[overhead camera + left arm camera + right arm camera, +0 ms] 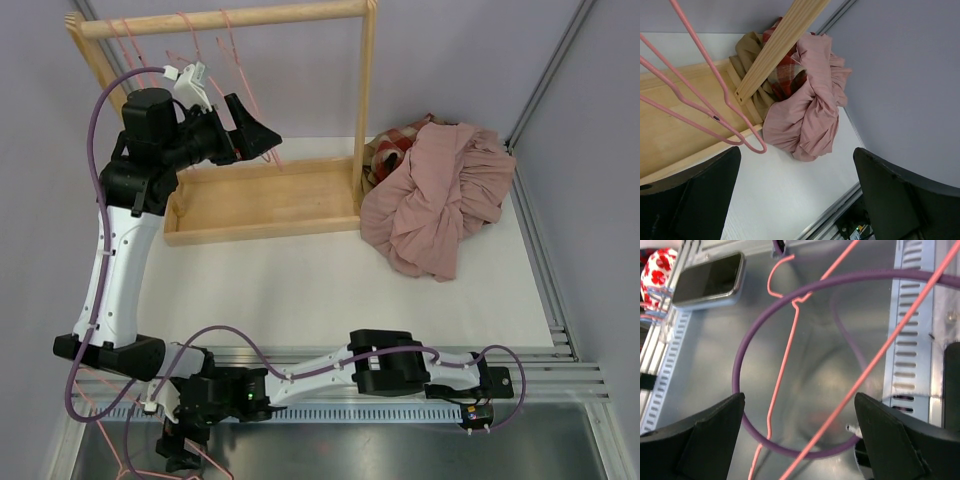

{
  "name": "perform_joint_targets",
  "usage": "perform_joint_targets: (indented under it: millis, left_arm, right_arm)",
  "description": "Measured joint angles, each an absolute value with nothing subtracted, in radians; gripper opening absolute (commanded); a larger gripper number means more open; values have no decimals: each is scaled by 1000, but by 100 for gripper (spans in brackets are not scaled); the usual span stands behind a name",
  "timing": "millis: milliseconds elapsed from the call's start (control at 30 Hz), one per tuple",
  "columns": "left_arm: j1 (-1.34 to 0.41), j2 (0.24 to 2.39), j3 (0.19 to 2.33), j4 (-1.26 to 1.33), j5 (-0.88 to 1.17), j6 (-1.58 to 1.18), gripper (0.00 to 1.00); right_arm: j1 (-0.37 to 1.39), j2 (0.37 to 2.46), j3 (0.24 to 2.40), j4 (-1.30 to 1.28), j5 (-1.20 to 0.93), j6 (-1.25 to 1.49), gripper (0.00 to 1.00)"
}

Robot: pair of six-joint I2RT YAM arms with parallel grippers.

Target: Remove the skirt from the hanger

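Note:
My fingers are open and the loose pink hanger's long wire (856, 386) slants between them, so next my right gripper will close on the wire (829, 421) as it slants and then lift the hanger.
A crumpled pink skirt (440, 195) lies in a heap on the white table, right of the wooden rack (260, 205). It also shows in the left wrist view (805, 115). Bare pink wire hangers (195, 45) hang from the rack's rod, and their lower ends show in the left wrist view (700, 115). My left gripper (258, 135) is raised beside these hangers, open and empty (797, 200). My right gripper (178, 452) is folded down off the table's near left edge, open (800, 440) around the wire of a pink hanger (785, 365) above a metal surface.
A red plaid garment (787, 75) and a tan one (747, 55) lie under the skirt by the rack's right post (365, 110). A purple cable loop (745, 355) of my arm hangs above the metal surface, and a phone (707, 280) lies on that surface. A grey wall stands at the right.

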State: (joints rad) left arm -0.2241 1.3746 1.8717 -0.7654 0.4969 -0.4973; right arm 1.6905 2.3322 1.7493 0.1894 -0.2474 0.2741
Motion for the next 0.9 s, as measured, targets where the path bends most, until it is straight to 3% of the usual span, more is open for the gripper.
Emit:
perform_joint_targets:
  millis: [167,200,300,333,367,433,500,733,767,800,833,900]
  left_arm:
    - [-230,1365,1884,-766,501,-538,99]
    - [-232,1357,1885,-760,504,-552,99]
    - [-233,1324,1887,-737,521,-587,99]
    - [-233,1315,1892,-730,527,-596,99]
    - [-233,1309,1900,-725,533,-601,99]
    - [-233,1299,1911,-714,536,-602,99]
    - [-232,1293,1911,-712,535,-601,99]
    - [-232,1291,1906,-719,532,-583,99]
    - [-232,1290,1906,-720,532,-579,99]
    - [-232,1289,1906,-720,531,-576,99]
    - [-232,1289,1906,-722,531,-574,99]
    - [-232,1287,1906,-727,531,-573,99]
  right_arm:
    - [1699,2368,1830,121,-194,280,98]
    - [1701,2369,1837,105,-187,280,85]
    - [1707,2370,1846,72,-177,278,63]
    - [1708,2370,1846,66,-178,274,41]
    - [1708,2370,1846,62,-182,268,28]
    - [1709,2371,1847,62,-201,266,9]
    - [1709,2375,1851,54,-215,266,3]
    - [1708,2390,1868,30,-238,273,1]
    - [1706,2396,1874,22,-242,276,8]
    - [1704,2404,1885,14,-255,280,33]
    - [1701,2415,1902,2,-270,286,46]
    - [1697,2438,1941,-20,-301,285,59]
